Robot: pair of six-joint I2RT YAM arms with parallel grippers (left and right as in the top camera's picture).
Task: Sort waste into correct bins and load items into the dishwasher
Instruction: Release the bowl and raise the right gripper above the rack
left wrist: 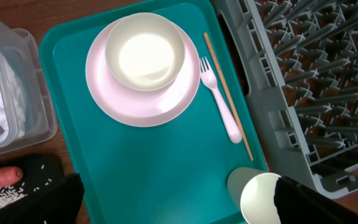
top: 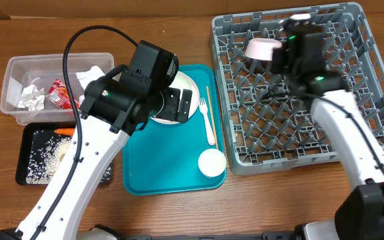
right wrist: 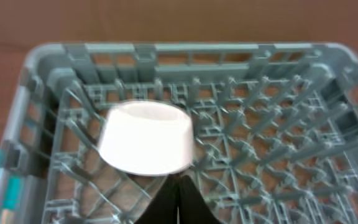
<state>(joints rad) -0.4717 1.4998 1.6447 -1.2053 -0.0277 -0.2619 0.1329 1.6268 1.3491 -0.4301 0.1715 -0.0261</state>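
Observation:
The pale bowl (top: pixel 262 49) is tilted on its side in the dishwasher rack. Next, my right gripper moves to the bowl at its near edge and tips it down flat.
A white plate (left wrist: pixel 143 102) with a white bowl (left wrist: pixel 145 51) on it lies at the far end of the teal tray (left wrist: pixel 148 162). Beside them are a white fork (left wrist: pixel 219 102) and a thin wooden stick (left wrist: pixel 227 93), and a small white cup (left wrist: pixel 258 196) stands at the tray's near right corner. My left gripper (left wrist: pixel 179 208) hovers open high above the tray, over the plate and bowl. A pale bowl (right wrist: pixel 146 138) rests tilted on its side in the grey dishwasher rack (right wrist: pixel 278 143). My right gripper (right wrist: pixel 178 193) is shut and empty just in front of that bowl.
The clear tub (top: pixel 12 83) holds crumpled napkins (top: pixel 31 99) and a red wrapper (top: pixel 60 93). In front of it, the black tray (top: pixel 29 143) holds beige crumbs and an orange carrot (top: pixel 64 131). The rack (top: pixel 372 100) fills the right side, touching the teal tray (top: pixel 165 163).

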